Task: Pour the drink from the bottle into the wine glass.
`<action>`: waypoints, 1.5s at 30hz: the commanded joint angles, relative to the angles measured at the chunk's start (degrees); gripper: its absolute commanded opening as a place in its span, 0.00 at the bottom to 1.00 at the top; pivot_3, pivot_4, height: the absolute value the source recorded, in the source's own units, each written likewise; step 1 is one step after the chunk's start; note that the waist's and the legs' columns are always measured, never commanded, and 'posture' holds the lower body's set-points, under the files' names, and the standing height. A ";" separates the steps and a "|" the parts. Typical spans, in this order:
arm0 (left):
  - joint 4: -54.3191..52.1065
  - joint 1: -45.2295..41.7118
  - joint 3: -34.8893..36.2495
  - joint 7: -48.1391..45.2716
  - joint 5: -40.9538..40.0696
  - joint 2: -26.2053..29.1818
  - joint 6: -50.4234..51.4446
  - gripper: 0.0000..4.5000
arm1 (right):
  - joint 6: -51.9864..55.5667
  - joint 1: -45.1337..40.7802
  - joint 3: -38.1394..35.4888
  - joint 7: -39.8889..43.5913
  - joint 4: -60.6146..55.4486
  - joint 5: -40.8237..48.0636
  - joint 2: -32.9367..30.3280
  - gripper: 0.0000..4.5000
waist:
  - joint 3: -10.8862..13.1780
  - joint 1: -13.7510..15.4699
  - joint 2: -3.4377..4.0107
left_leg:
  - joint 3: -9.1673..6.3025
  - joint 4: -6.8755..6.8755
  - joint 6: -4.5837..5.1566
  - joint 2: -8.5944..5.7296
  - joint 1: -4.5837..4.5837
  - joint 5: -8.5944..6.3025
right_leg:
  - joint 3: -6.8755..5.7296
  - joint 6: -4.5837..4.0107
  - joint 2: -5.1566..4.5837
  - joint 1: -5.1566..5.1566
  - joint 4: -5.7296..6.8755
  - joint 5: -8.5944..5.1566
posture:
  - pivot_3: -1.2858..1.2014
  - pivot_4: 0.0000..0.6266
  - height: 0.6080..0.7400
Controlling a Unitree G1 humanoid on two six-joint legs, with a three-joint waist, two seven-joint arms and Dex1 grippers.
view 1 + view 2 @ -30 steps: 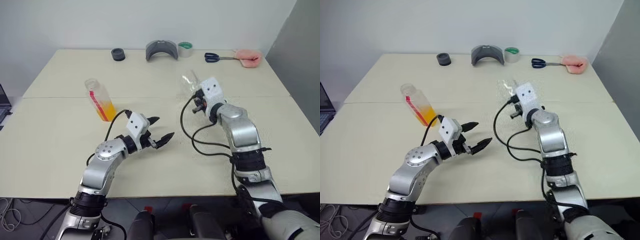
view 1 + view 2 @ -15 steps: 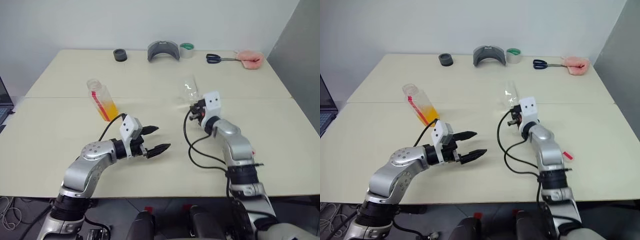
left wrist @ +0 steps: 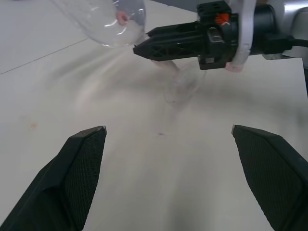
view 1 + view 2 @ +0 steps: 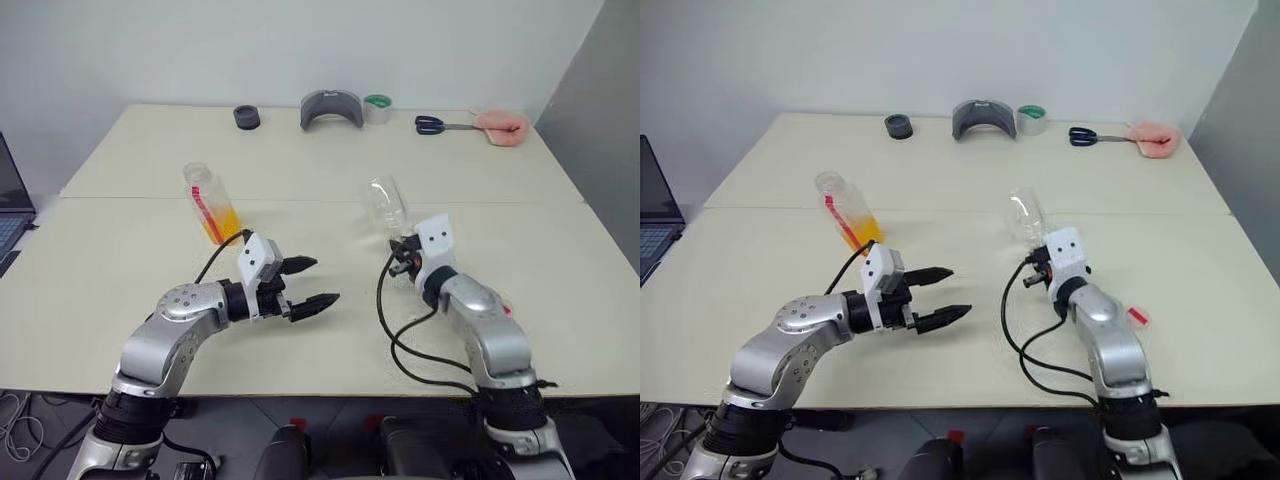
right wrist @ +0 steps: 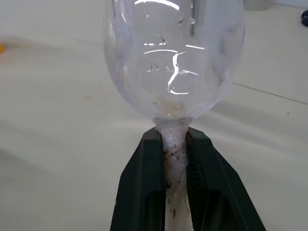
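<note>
Next, I tip the glass upright with my right gripper and stand it closer to the bottle before pouring, because the wine glass's bowl [image 4: 384,203] leans away, far from the bottle.
The bottle [image 4: 208,200] stands uncapped on the table's left half, with the orange drink [image 4: 222,222] in its lower part and a red strip down its side. The clear wine glass [image 4: 384,203] is right of centre and looks empty, its bowl leaning away from me. My right gripper [image 5: 173,137] is shut on its stem just under the bowl. In the left wrist view the glass's foot [image 3: 185,84] sits low by the table. My left gripper [image 4: 325,280] hangs open and empty between bottle and glass, pointing right toward the right gripper [image 3: 178,43].
Along the table's far edge lie a black ring [image 4: 246,117], a grey curved piece [image 4: 331,106], a green tape roll [image 4: 377,103], scissors [image 4: 440,124] and a pink cloth [image 4: 500,123]. A laptop [image 4: 10,200] shows at the left edge.
My right gripper has drawn the wine glass back toward me and lower. The left gripper has stayed open and shifted only slightly. The camera view has also shifted.
</note>
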 commanded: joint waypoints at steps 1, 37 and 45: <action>-1.63 0.32 1.16 -0.09 -0.63 0.53 -0.52 1.00 | 5.92 5.98 0.94 0.28 1.14 0.21 -1.84 0.06 | -0.01 0.36 -0.01 | -0.07 -0.08 0.07 0.02 0.31 -0.05 | -0.06 0.01 0.01 0.38 -0.24 -0.01 | 0.52 0.24 1.00; -7.38 2.56 10.67 7.54 -5.58 2.52 6.49 1.00 | -50.22 -33.16 -3.68 -1.75 73.29 3.90 14.98 0.06 | 0.54 -0.73 0.37 | 0.01 -0.21 0.41 0.01 1.20 -0.46 | 0.11 0.03 -0.05 1.12 -0.23 -0.38 | 0.52 0.24 1.00; -7.68 1.64 10.15 6.85 -6.01 3.19 7.66 1.00 | -44.40 -16.14 -1.75 -0.26 56.29 3.42 11.98 0.06 | 0.44 -0.40 0.35 | -0.09 -0.21 0.41 0.01 1.37 -0.46 | 0.02 0.03 -0.03 1.41 -0.29 -0.40 | 0.52 0.24 1.00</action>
